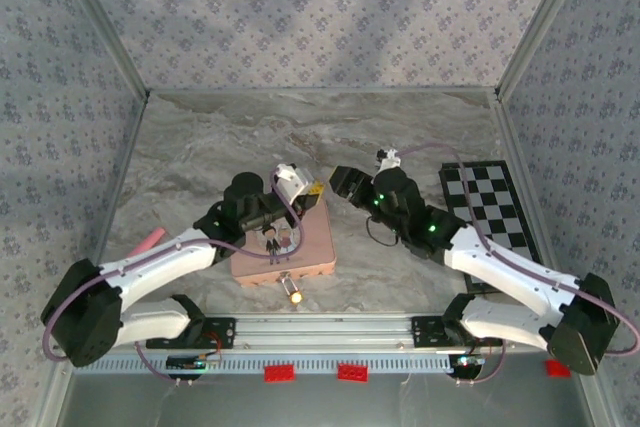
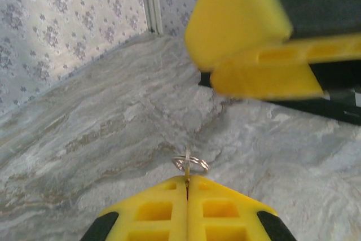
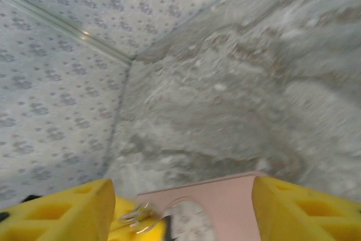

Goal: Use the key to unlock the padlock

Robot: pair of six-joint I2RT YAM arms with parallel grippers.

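The key's wire ring point(image 3: 140, 216) is off toward one finger of my right gripper, so my left gripper should tilt the key down before my right gripper takes the ring point(image 2: 192, 165).
The tiny brass-gold padlock point(image 1: 294, 294) lies on the table at the front edge of the pink box point(image 1: 285, 247), apart from both grippers. My left gripper point(image 1: 313, 190) point(image 2: 187, 180) is shut on the thin key point(image 2: 186, 169), held edge-on above the box's far right corner. Only the key's head and its wire ring point(image 2: 190, 164) stick out past the yellow fingertips. My right gripper point(image 1: 338, 182) point(image 3: 183, 213) stands open just to the right, facing the left one. The ring point(image 3: 138, 218) shows near its left finger point(image 3: 62, 213), with the pink box point(image 3: 237, 201) below.
A black-and-white checkerboard point(image 1: 490, 202) lies at the right. A pink stick point(image 1: 150, 240) rests beside the left arm. Patterned walls close in the marble table point(image 1: 300, 137) on three sides.
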